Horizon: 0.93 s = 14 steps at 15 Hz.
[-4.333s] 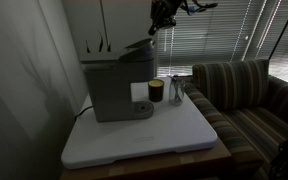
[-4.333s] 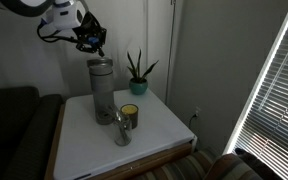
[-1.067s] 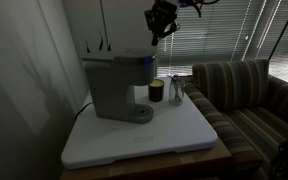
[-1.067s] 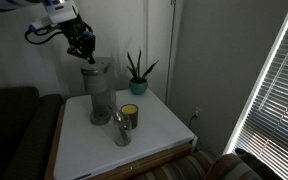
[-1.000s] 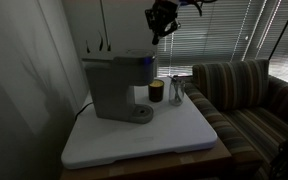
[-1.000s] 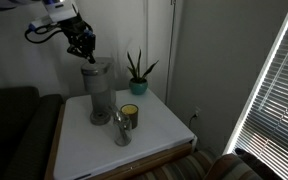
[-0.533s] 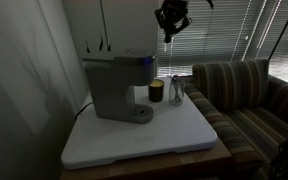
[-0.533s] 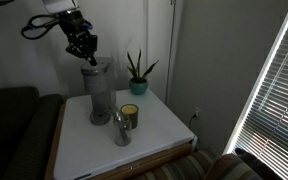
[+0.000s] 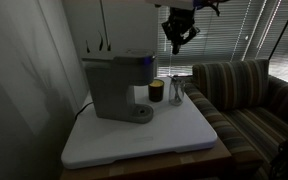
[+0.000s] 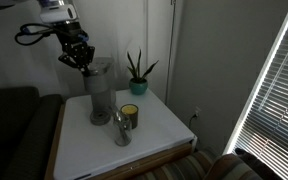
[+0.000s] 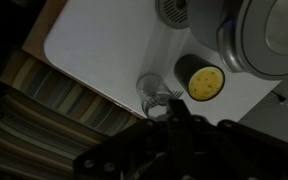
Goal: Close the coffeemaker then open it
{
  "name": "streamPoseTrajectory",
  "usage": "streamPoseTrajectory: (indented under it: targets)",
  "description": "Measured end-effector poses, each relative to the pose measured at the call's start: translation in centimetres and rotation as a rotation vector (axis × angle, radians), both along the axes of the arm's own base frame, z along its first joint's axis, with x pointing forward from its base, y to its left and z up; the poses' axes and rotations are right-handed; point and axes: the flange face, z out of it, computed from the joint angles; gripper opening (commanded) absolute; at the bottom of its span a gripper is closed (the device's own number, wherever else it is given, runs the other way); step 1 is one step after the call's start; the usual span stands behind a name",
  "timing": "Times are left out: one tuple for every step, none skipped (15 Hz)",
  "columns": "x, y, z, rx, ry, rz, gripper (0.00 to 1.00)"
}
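Observation:
My gripper is at a slant to the coffeemaker and points at the clear glass point(image 11: 152, 87). I need to turn my gripper square and move it to the lid's front edge point(image 9: 153, 59).
The grey coffeemaker point(image 9: 119, 85) stands at the back of the white table with its top lid down flat; in an exterior view it is the tall grey column point(image 10: 101, 95). My gripper point(image 9: 176, 44) hangs in the air above and beside the brew head, touching nothing. It sits level with the machine's top edge point(image 10: 83, 64). In the wrist view the shut dark gripper point(image 11: 174, 118) fills the bottom, with the coffeemaker point(image 11: 269, 40) at the top right. Nothing is between the fingers.
A small dark cup with a yellow inside point(image 9: 156, 90) point(image 11: 204, 82) and a clear glass point(image 9: 177, 90) point(image 11: 156, 95) stand beside the machine. A potted plant point(image 10: 137, 75) is behind them. A striped sofa point(image 9: 244, 95) borders the white table point(image 9: 144, 135).
The gripper, still shut, has drifted off the lid's top and out past the brew head, ending slightly lower. The lid, raised in the earliest frames, is now down.

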Motion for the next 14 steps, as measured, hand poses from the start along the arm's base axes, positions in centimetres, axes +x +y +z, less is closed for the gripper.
streamPoseTrajectory:
  targets:
    - [-0.3, -0.2, -0.7, 0.012, 0.014, -0.026, 0.00]
    - [-0.7, -0.6, -1.4, 0.021, 0.031, -0.055, 0.00]
    - [-1.2, -1.0, -2.3, 0.028, 0.048, -0.086, 0.00]
    - [-1.7, -1.5, -3.1, 0.031, 0.063, -0.116, 0.00]
    - [-2.2, -2.0, -3.9, 0.035, 0.076, -0.148, 0.00]
    - [-2.6, -2.5, -4.7, 0.046, 0.079, -0.180, 0.00]
    - [-2.9, -2.9, -5.3, 0.072, 0.072, -0.220, 0.00]
    - [-3.2, -3.3, -5.9, 0.109, 0.058, -0.262, 0.00]
    - [-3.5, -3.7, -6.4, 0.148, 0.040, -0.301, 0.00]
    - [-3.6, -4.0, -6.8, 0.189, 0.018, -0.339, 0.00]
    - [-3.8, -4.1, -7.1, 0.232, -0.007, -0.378, 0.00]
    - [-3.9, -4.3, -7.2, 0.278, -0.034, -0.417, 0.00]
    - [-3.9, -4.3, -7.3, 0.320, -0.061, -0.450, 0.00]
    - [-4.0, -4.2, -7.3, 0.357, -0.089, -0.475, 0.00]
